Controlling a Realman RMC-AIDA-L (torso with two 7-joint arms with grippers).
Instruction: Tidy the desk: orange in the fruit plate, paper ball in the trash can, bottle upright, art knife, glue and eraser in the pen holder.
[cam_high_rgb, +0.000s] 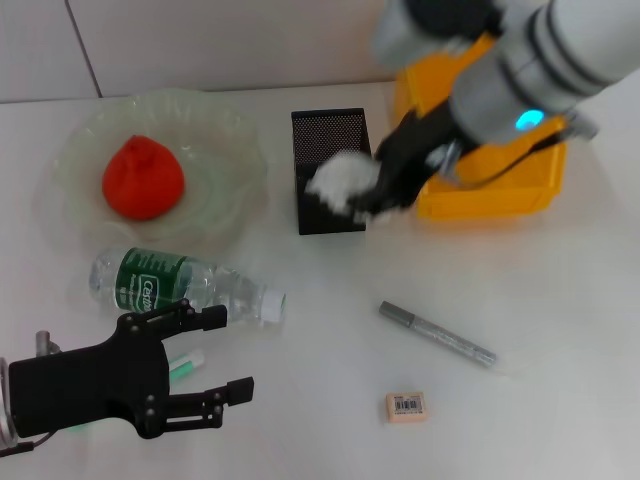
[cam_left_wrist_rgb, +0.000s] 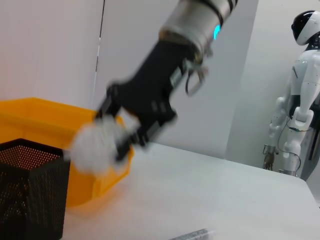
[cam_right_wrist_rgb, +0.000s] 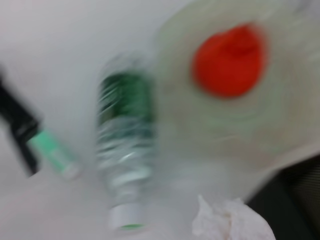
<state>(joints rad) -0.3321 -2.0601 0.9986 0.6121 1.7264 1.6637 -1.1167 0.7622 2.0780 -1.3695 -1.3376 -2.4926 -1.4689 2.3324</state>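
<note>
The paper ball (cam_high_rgb: 343, 181) is hanging over the pen holder and is still short of the yellow trash can (cam_high_rgb: 495, 180), so the robot's right gripper should go on carrying it until the ball is over the can.
My right gripper (cam_high_rgb: 372, 188) is shut on the white paper ball (cam_high_rgb: 343, 180) and holds it in the air over the black mesh pen holder (cam_high_rgb: 328, 215), beside the yellow trash can (cam_high_rgb: 490, 195). The left wrist view shows the same grip on the paper ball (cam_left_wrist_rgb: 94, 146). The orange (cam_high_rgb: 143, 177) lies in the green fruit plate (cam_high_rgb: 225, 150). A bottle (cam_high_rgb: 180, 284) lies on its side in front of the plate. My left gripper (cam_high_rgb: 230, 355) stands open at the near left, just over the green glue (cam_high_rgb: 186, 364). The silver art knife (cam_high_rgb: 437, 335) and the eraser (cam_high_rgb: 406, 406) lie near the front right.
The pen holder (cam_left_wrist_rgb: 30, 192) stands a little to the left of the trash can (cam_left_wrist_rgb: 55, 125). In the right wrist view the bottle (cam_right_wrist_rgb: 125, 145), glue (cam_right_wrist_rgb: 52, 155), orange (cam_right_wrist_rgb: 230, 60) and paper ball (cam_right_wrist_rgb: 232, 220) show. A white humanoid robot (cam_left_wrist_rgb: 300, 90) stands far beyond the table.
</note>
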